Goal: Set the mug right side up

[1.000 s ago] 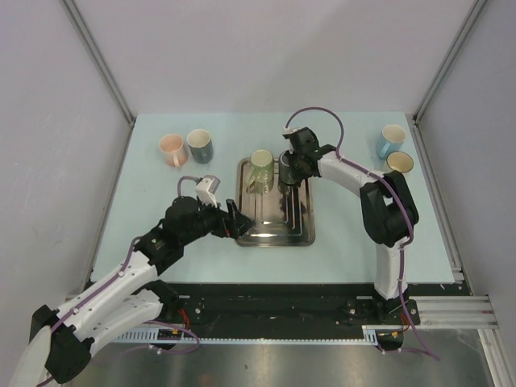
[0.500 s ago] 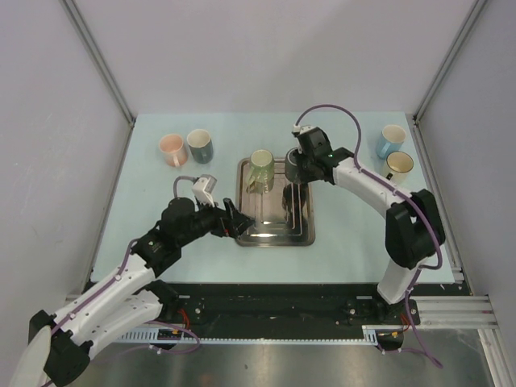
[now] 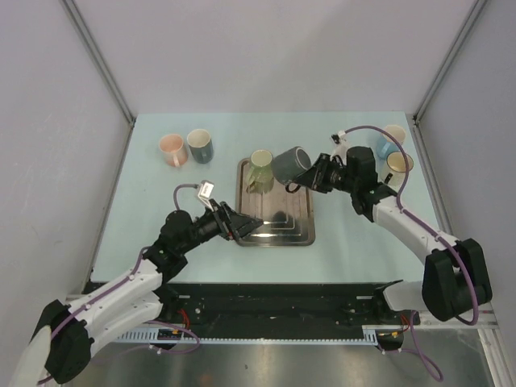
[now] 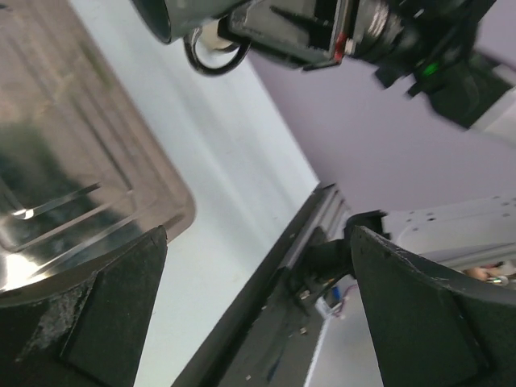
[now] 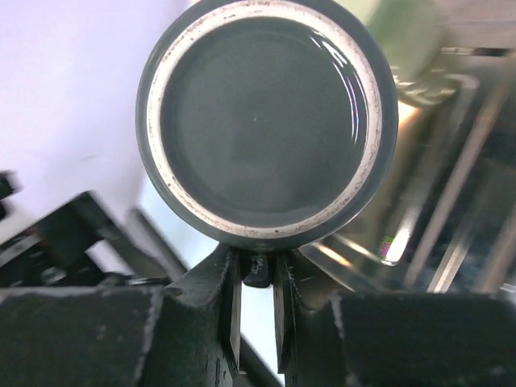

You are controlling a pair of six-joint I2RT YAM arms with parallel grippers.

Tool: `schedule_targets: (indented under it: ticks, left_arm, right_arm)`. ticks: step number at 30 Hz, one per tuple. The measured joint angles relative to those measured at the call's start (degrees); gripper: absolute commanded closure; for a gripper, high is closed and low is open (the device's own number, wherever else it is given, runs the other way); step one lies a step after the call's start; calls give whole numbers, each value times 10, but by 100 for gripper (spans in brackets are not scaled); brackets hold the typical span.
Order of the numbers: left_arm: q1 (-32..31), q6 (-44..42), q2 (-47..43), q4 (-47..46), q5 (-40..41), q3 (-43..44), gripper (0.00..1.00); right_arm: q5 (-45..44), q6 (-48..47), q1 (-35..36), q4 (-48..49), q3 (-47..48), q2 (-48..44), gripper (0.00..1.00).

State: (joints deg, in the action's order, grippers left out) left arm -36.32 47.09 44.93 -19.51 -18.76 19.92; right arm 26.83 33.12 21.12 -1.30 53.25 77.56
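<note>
The robot's open left gripper should carry on moving toward the dark grey mug's handle point(image 4: 216, 68) loop point(image 3: 292, 189), which sticks out past the right gripper, until the left gripper's fingers are on both sides of the mug's handle.
The dark grey mug point(image 3: 289, 163) hangs in the air over the back right of the steel tray point(image 3: 302, 230), tipped onto its side. My right gripper point(image 3: 307, 177) is shut on its handle. In the right wrist view the mug's base with its pale foot ring point(image 5: 266, 121) faces the camera, and the fingers point(image 5: 227, 290) pinch the handle point(image 5: 256, 270) just below it. My left gripper point(image 3: 235, 226) is open and empty at the tray's front left corner. The left wrist view shows the mug point(image 4: 173, 16) and its handle point(image 4: 214, 58) at the top, far from my left gripper point(image 4: 258, 238).
A green mug point(image 3: 260, 167) stands at the back of the tray. A pink mug point(image 3: 171, 148) and a blue-grey mug point(image 3: 199, 145) stand at the back left. A light blue mug point(image 3: 391, 139) and a pale yellow mug point(image 3: 399, 163) stand at the back right, close behind the right wrist.
My right arm has lifted the grey mug off the back of the tray, swung out to the right and tipped the mug onto its side. My left gripper has shifted slightly.
</note>
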Motion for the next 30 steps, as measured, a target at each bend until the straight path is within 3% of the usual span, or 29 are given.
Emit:
schedule_targets:
  ticks: [8,12,19,29,30]
  left_arm:
    - [-19,92,61,-242,-25,-50,0]
    - [-48,106,89,-320,-26,-50,0]
    - [-84,109,130,-379,-18,-29,2]
    - [-86,110,134,-402,26,-15,3]
    - [-86,109,134,-401,28,-12,7]
  right_arm:
    - [115,243,4,357,-169,-43,100]
    - [119,314,24,459,-199,-44,100]
    - [116,344,79,535,-199,-67,100]
    - [93,324,131,516,-199,-112,100]
    - [91,322,134,513,-199,-114,100]
